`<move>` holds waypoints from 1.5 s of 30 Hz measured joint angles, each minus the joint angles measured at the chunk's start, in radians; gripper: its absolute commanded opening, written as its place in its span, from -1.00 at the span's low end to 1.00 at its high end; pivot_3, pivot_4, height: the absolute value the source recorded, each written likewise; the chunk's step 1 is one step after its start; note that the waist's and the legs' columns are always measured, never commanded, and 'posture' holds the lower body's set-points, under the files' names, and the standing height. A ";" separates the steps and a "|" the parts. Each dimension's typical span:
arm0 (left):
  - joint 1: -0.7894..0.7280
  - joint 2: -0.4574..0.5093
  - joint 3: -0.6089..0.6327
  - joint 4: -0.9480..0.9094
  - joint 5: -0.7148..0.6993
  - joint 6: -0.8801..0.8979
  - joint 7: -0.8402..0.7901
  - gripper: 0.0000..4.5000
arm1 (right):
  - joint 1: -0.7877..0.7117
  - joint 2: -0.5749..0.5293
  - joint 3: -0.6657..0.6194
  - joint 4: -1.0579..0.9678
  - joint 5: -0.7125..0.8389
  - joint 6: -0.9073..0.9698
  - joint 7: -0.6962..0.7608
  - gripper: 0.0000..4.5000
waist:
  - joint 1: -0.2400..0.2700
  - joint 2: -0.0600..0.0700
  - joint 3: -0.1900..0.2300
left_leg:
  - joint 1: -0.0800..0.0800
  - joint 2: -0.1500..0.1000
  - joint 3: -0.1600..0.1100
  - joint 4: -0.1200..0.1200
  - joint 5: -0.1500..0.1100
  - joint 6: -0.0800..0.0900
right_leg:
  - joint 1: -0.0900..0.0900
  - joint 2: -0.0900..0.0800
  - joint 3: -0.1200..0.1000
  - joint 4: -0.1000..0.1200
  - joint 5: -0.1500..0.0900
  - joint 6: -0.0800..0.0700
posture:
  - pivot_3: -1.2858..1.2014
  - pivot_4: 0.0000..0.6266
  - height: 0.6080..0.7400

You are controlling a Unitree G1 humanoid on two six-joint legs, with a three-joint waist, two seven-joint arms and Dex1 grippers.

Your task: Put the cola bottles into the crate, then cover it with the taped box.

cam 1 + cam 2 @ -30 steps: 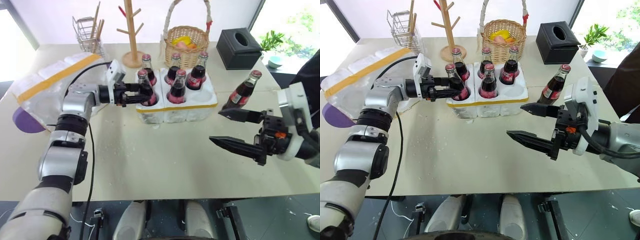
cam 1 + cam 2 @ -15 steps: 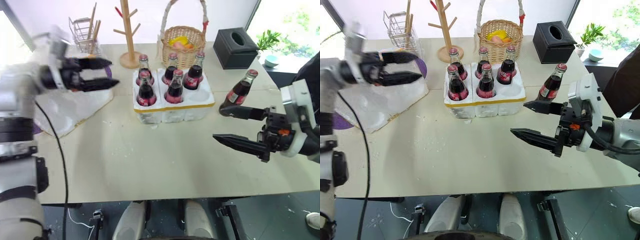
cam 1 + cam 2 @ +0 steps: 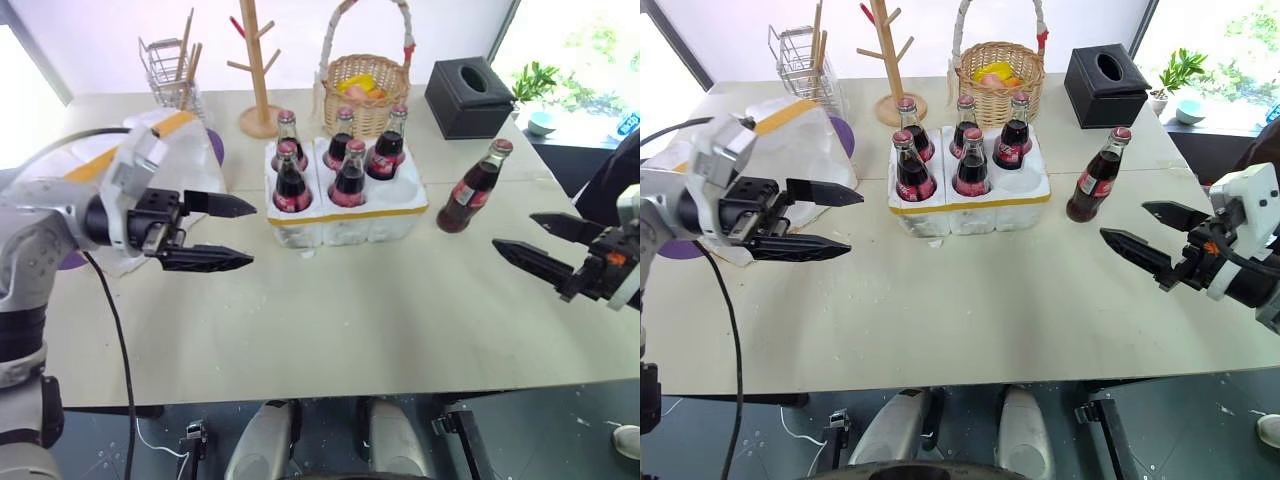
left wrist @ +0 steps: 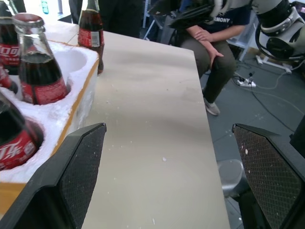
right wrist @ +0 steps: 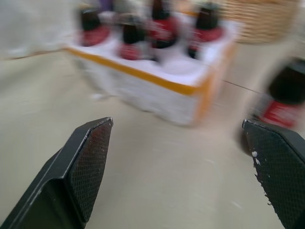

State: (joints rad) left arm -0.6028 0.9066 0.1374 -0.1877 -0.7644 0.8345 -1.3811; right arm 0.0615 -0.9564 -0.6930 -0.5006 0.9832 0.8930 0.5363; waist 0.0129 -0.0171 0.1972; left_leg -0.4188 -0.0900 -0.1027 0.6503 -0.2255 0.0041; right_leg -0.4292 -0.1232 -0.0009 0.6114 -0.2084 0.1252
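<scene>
The last cola bottle (image 3: 475,188) stands on the other side of the crate from the robot's left gripper, so the right gripper should pick it up and fill the crate's empty front well (image 3: 397,196) with it.
The crate (image 3: 345,214), a low white foam tray with a yellow strip, stands mid-table and holds several cola bottles (image 3: 291,180); its front right well is empty. One more cola bottle (image 3: 470,188) stands on the table to the right of the crate. My left gripper (image 3: 250,233) hovers open and empty to the left of the crate, pointing toward it. My right gripper (image 3: 513,230) is open and empty to the right of the lone bottle, clear of it. The taped box (image 3: 165,132), white with a yellow band, lies at the left behind my left arm.
Behind the crate stand a wicker basket (image 3: 370,85), a wooden mug tree (image 3: 262,75), a wire rack (image 3: 172,62) and a black tissue box (image 3: 472,95). A seated person (image 4: 209,47) shows past the table's right end. Bare tabletop (image 3: 340,310) lies in front of the crate.
My left gripper let go of the front left bottle in the crate and drew back to the left. My right gripper swung right, away from the lone bottle.
</scene>
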 measured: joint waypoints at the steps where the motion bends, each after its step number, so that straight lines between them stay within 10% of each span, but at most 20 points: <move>1: -0.001 -0.014 -0.010 -0.001 0.001 -0.003 0.010 0.97 | -0.017 0.021 0.030 0.007 -0.021 -0.008 -0.021 1.00 | -0.002 0.000 0.000 | 0.000 0.000 0.000 0.000 0.000 0.000 | 0.000 0.000 0.000 0.000 0.000 0.000 | 0.03 -0.52 0.91; 11: -0.033 -0.063 -0.053 -0.001 0.009 -0.036 0.066 0.97 | -0.329 0.212 0.334 0.276 -0.266 -0.121 -0.169 1.00 | -0.003 0.001 0.000 | 0.001 0.000 0.001 -0.001 0.000 0.000 | 0.000 0.002 0.000 0.001 0.000 0.000 | 0.03 -0.52 0.91; 27: -0.011 -0.051 -0.044 -0.030 0.008 -0.047 0.103 0.97 | -0.613 0.348 0.465 0.760 -0.496 -0.336 -0.095 1.00 | -0.025 0.002 0.001 | 0.003 0.000 0.000 -0.003 0.002 -0.002 | 0.001 0.003 0.001 0.002 0.002 0.004 | 0.03 -0.52 0.91; 31: -0.011 -0.056 -0.044 -0.029 -0.001 -0.047 0.115 1.00 | -0.655 0.365 0.483 0.859 -0.547 -0.424 -0.075 0.43 | -0.025 0.002 0.001 | 0.004 0.000 0.000 -0.003 0.002 -0.002 | 0.001 0.003 0.001 0.002 0.002 0.004 | 0.03 -0.52 0.91; 45: 0.002 -0.061 -0.043 -0.035 -0.014 -0.056 0.157 1.00 | -0.753 0.290 0.387 0.541 -0.416 -0.268 -0.014 0.20 | -0.033 0.015 0.009 | 0.002 0.001 0.001 -0.006 0.002 -0.002 | -0.004 0.004 0.002 0.004 0.002 0.004 | 0.03 -0.52 0.91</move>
State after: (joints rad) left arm -0.6013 0.8460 0.0947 -0.2224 -0.7780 0.7784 -1.2243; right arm -0.6915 -0.6664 -0.3063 0.0405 0.5667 0.6246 0.5219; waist -0.0200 -0.0017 0.2063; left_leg -0.4170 -0.0885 -0.1016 0.6446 -0.2236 0.0016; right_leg -0.4333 -0.1190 0.0016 0.6156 -0.2060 0.1291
